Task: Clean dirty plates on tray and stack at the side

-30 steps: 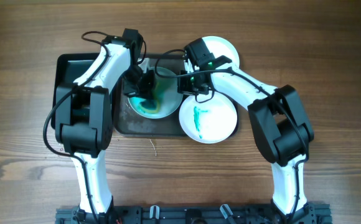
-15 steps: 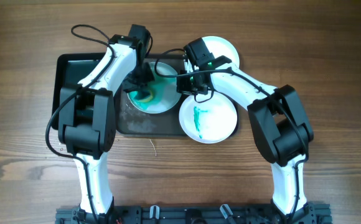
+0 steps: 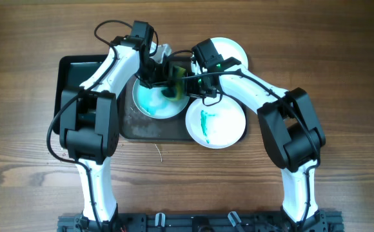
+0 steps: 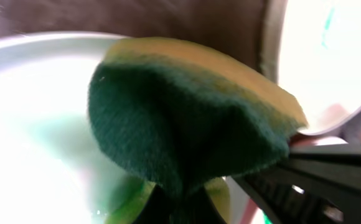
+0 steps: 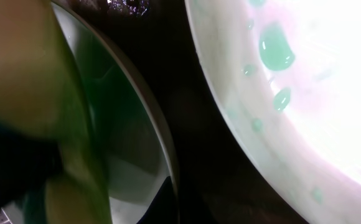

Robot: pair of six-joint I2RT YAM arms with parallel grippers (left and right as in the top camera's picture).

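Observation:
Green liquid [image 3: 150, 103] is spreading over the plate beside the sponge. Next, my left gripper lifts the sponge out of the way while my right gripper tips the plate [image 3: 166, 112] to drain it.
A white plate smeared with green [image 3: 149, 103] lies on the dark tray [image 3: 77, 71]. My left gripper [image 3: 167, 84] is shut on a green and yellow sponge [image 3: 175, 84] and presses it on that plate's upper right part. The left wrist view shows the sponge [image 4: 187, 118] on the plate [image 4: 31, 124]. My right gripper [image 3: 190, 84] is shut on the plate's right rim [image 5: 149, 124]. A second dirty plate [image 3: 222, 125] with a green streak overlaps the tray's right edge. Its green drops show in the right wrist view [image 5: 292, 93]. A clean white plate [image 3: 235, 50] sits on the table behind.
A separate black tray on the left is bare. Wood table surrounds the tray on all sides. A thin scrap [image 3: 159, 153] lies on the table just in front of the tray. The right arm reaches over the tray's right half, the left arm over its left side.
My left gripper has swept the sponge from the plate's lower left to its upper right. The right arm has not moved.

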